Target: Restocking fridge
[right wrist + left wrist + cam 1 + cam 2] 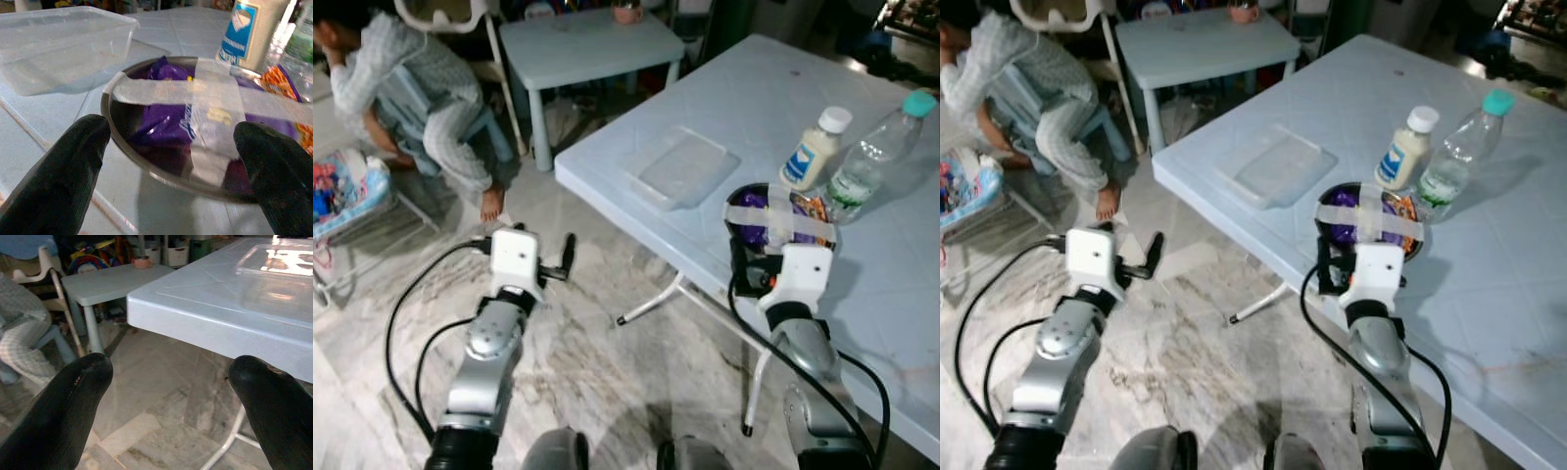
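The snack packets (752, 236) will stay in the bowl when I carry it at a tilt, because strips of clear tape (801, 227) run across it from rim to rim.
A steel bowl (736, 217) with strips of clear tape across its top stands near the front edge of the light blue table (744, 98). Purple and orange snack packets lie inside it. My right gripper (171, 132) is open at the bowl's near rim, one finger on either side, holding nothing. Behind the bowl stand a white mayonnaise bottle (815, 152) and a clear water bottle with a teal cap (876, 157). My left gripper (566, 257) hangs open over the floor, level with the table's edge and left of it.
A clear plastic lidded container (683, 168) lies on the table left of the bowl. A person sits on a stool (406, 88) at the far left, beside a small blue table (587, 44). The folding table's legs (651, 305) cross the marble floor.
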Motion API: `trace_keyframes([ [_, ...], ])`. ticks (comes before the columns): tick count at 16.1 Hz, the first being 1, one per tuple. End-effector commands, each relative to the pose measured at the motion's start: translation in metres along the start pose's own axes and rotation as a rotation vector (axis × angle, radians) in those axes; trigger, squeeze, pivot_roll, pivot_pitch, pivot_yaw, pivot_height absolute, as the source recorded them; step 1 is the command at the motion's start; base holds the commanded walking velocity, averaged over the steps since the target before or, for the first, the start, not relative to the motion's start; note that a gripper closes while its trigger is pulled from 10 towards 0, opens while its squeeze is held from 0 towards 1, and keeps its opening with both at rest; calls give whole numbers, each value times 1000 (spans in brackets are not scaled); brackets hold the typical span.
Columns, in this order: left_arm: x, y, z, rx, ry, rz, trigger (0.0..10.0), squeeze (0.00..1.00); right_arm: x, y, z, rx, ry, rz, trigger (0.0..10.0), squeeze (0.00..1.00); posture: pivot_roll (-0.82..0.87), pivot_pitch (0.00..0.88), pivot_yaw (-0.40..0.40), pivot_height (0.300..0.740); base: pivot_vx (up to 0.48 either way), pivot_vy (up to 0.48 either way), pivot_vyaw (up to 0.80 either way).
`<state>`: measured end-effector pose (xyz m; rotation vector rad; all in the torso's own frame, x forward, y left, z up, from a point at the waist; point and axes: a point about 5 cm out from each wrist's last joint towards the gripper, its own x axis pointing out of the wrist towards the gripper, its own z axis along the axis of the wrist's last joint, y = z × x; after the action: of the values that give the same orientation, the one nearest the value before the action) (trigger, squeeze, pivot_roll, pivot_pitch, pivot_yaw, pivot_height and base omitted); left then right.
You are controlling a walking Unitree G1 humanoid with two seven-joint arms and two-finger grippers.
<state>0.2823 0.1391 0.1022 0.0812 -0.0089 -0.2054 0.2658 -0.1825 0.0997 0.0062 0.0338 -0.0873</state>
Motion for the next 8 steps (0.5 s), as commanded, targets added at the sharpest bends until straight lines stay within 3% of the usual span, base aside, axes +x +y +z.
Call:
trace_keyframes([
  [1,0,0,3,14,-16,-6,10000,0,-4,-8,5,15,-5,-33,10000,0,13,107,-32,740,0,0,0],
  [5,2,0,3,10,-22,-7,10000,0,-12,-21,14,-8,-34,-97,10000,0,-1,105,-32,740,0,0,0],
  [8,4,-3,3,8,-26,-20,10000,0,-12,-28,15,41,-12,-138,10000,0,-10,99,-29,740,0,0,-690],
])
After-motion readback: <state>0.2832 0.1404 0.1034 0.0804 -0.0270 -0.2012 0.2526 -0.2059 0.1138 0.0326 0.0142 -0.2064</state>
